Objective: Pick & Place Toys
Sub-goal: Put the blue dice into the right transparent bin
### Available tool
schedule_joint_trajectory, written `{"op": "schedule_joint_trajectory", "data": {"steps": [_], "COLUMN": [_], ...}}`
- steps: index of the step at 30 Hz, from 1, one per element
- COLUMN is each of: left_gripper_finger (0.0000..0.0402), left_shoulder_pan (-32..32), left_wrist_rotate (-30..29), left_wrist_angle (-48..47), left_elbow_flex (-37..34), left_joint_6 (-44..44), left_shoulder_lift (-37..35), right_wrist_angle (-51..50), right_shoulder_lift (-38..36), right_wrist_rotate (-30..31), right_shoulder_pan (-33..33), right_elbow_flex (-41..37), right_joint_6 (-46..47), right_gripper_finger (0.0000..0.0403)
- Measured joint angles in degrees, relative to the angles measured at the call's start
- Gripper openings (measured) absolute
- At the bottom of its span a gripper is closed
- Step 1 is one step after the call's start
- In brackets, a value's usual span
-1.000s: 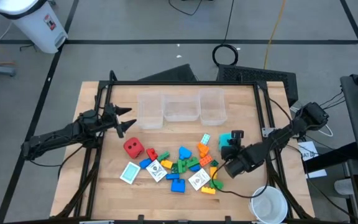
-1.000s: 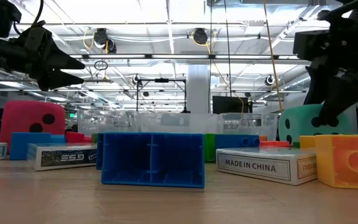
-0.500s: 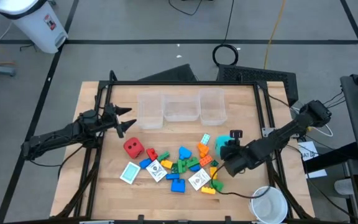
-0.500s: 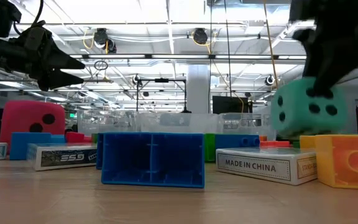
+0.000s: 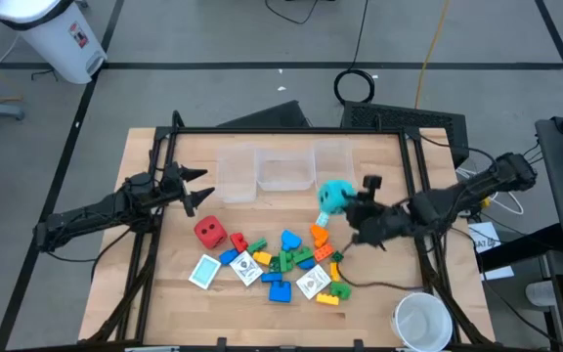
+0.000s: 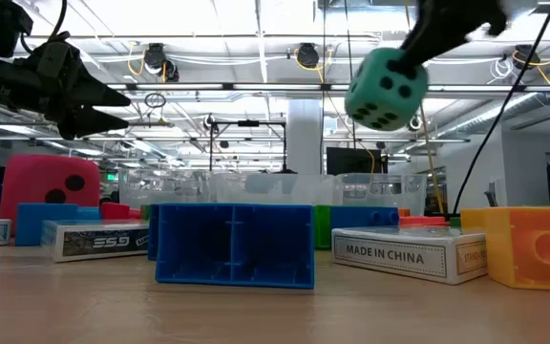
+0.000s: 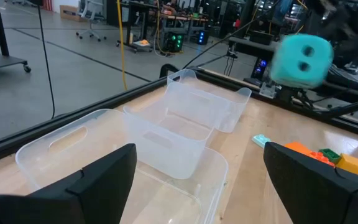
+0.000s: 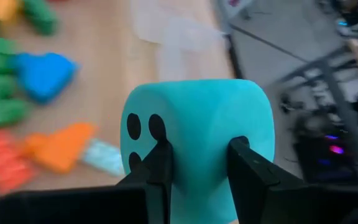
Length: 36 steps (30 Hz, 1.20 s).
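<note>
The cyan die [image 5: 334, 197] is high in front of the empty clear bin [image 5: 333, 160] nearest it. My right gripper should keep going over the bin's rim and let go once the die is inside.
My right gripper [image 5: 344, 204] is shut on the cyan dotted die [image 5: 334, 195], high over the table just near of the right clear bin [image 5: 333, 164]. The die also shows in the low view [image 6: 386, 88]. The red die [image 5: 210, 232], a heap of coloured bricks [image 5: 291, 259] and several cards [image 5: 245, 268] lie on the table's near half. My left gripper [image 5: 201, 186] stands open beside the left bin [image 5: 235, 174], holding nothing. My right gripper pinches the cyan die between its two fingers [image 8: 160, 163], on two opposite faces [image 8: 143, 134]. The fingers come slanting down from the table's right side. The die is lifted clear of the table, well above the bricks.
Three clear bins stand in a row at the far middle, the middle one [image 5: 284, 168] between the other two. A white round cup [image 5: 421, 321] sits at the near right corner. A dark frame [image 5: 291, 130] runs around the table's far and side edges.
My right gripper has risen and swung toward the far edge and the bins, tipping from steeply down toward level. The cyan die, which stood on the table right of the bricks, has gone up with it and now hangs clear.
</note>
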Motion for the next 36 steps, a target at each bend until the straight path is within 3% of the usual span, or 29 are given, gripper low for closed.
{"op": "schedule_joint_trajectory", "data": {"steps": [5, 11, 14, 22, 36], "left_gripper_finger": [0.0356, 0.0356, 0.0356, 0.0356, 0.0356], "left_shoulder_pan": [0.0, 0.0, 0.0, 0.0, 0.0], "left_wrist_rotate": [0.0, 0.0, 0.0, 0.0, 0.0], "left_wrist_angle": [0.0, 0.0, 0.0, 0.0, 0.0], "left_elbow_flex": [0.0, 0.0, 0.0, 0.0, 0.0], "left_joint_6": [0.0, 0.0, 0.0, 0.0, 0.0], "left_shoulder_lift": [0.0, 0.0, 0.0, 0.0, 0.0], "right_wrist_angle": [5.8, 20.0, 24.4, 28.7, 36.0], "right_shoulder_lift": [0.8, 3.5, 5.7, 12.0, 19.4], "right_wrist_rotate": [-0.7, -17.9, -19.6, -27.3, -25.2], "right_shoulder_pan": [-13.9, -30.8, -35.7, -41.2, -42.2], "right_elbow_flex": [-0.8, -6.9, -9.4, -11.4, -11.4], "right_joint_6": [-14.9, -29.5, -33.8, -38.6, -41.0], "right_gripper_finger": [0.0081, 0.0075, 0.0074, 0.0074, 0.0096]}}
